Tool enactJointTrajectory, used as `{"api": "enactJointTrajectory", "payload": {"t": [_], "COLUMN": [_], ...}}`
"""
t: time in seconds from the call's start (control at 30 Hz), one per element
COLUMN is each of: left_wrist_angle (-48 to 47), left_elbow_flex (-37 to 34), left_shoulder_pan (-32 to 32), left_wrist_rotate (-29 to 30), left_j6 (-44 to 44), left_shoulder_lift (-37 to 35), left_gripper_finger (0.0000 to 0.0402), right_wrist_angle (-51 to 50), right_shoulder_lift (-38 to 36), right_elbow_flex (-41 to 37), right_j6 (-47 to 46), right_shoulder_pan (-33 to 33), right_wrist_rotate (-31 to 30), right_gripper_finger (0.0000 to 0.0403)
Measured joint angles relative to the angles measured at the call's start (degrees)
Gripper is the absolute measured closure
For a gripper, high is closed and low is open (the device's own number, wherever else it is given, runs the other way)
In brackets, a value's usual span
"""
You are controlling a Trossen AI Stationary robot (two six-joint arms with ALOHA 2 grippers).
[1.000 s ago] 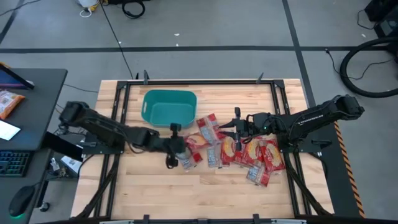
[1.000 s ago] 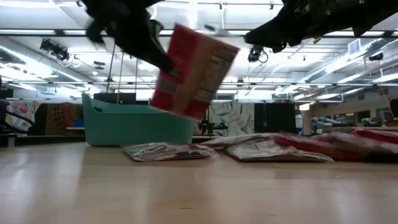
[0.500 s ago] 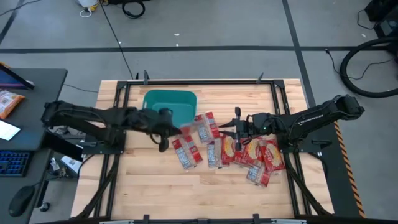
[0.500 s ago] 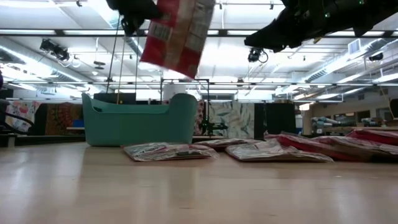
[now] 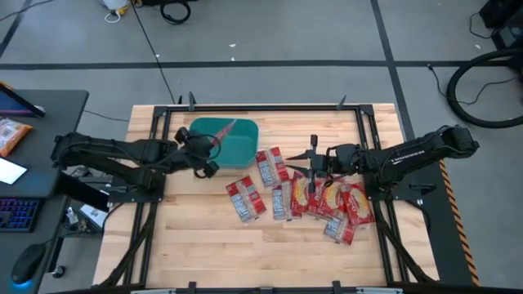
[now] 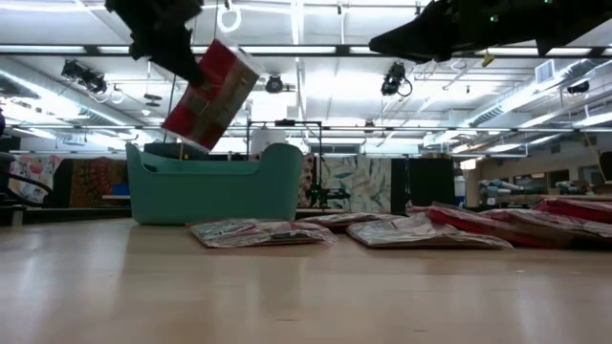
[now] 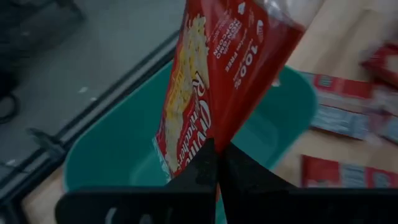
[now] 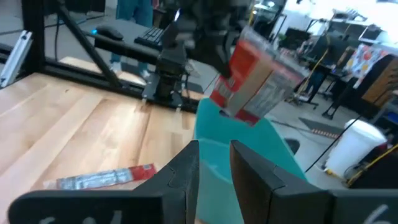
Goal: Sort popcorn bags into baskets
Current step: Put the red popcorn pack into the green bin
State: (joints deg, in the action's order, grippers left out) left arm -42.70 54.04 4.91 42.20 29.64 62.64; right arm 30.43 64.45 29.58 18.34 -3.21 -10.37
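Note:
My left gripper is holding the red popcorn bag (image 6: 212, 96) over the teal basket's opening (image 5: 235, 147). It should keep moving the bag down until the bag dips inside the basket's rim, and then let go.
My left gripper (image 5: 209, 147) is shut on one red popcorn bag (image 6: 210, 96), which it carries above the teal basket (image 5: 222, 140). From above the bag (image 5: 222, 131) shows edge-on over the basket's middle. Several more popcorn bags (image 5: 327, 200) lie flat on the table's right half, with two others (image 5: 245, 198) nearer the middle. My right gripper (image 5: 304, 169) hovers open above that pile with nothing between its fingers (image 8: 186, 168). The right wrist view looks across at the held bag (image 8: 255, 81) and the basket (image 8: 249, 155). My left gripper pinches one end of the bag (image 7: 214, 134) between its two fingers. The fingers slant downward from the table's left side. The bag hangs tilted below them (image 6: 206, 67), lifted clear of the table and above the basket's rim.
The basket stands at the table's far left-centre, close to the black frame rail (image 5: 245, 107). Bare wood (image 5: 245, 253) runs along the near edge. A dark desk (image 5: 33, 163) with a keyboard and an orange packet (image 5: 12, 135) stands beyond the table's left edge.
My left gripper has risen and gone from the table's middle toward the far-left, to above the basket, rolling as it went. The bag came along in its hold, lifted clear, and has turned from flat-on to edge-on as seen from above.

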Motion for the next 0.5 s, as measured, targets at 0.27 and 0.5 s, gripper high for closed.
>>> {"api": "enactJointTrajectory", "payload": {"t": [0.27, 0.5], "left_wrist_angle": [-2.7, -5.1], "left_elbow_flex": [0.0, 0.0], "left_shoulder_pan": [-2.4, -6.0], "left_wrist_rotate": [2.2, 3.1], "left_j6": [4.0, 3.4], "left_shoulder_lift": [9.6, 16.9], "left_gripper_finger": [0.0393, 0.0392], "right_wrist_angle": [0.4, 0.8], "right_shoulder_lift": [0.0, 0.0], "right_elbow_flex": [0.0, 0.0], "right_j6": [-0.1, -0.1], "right_shoulder_pan": [1.9, 1.9], "right_wrist_rotate": [3.0, 3.3], "right_gripper_finger": [0.0308, 0.0308]}}
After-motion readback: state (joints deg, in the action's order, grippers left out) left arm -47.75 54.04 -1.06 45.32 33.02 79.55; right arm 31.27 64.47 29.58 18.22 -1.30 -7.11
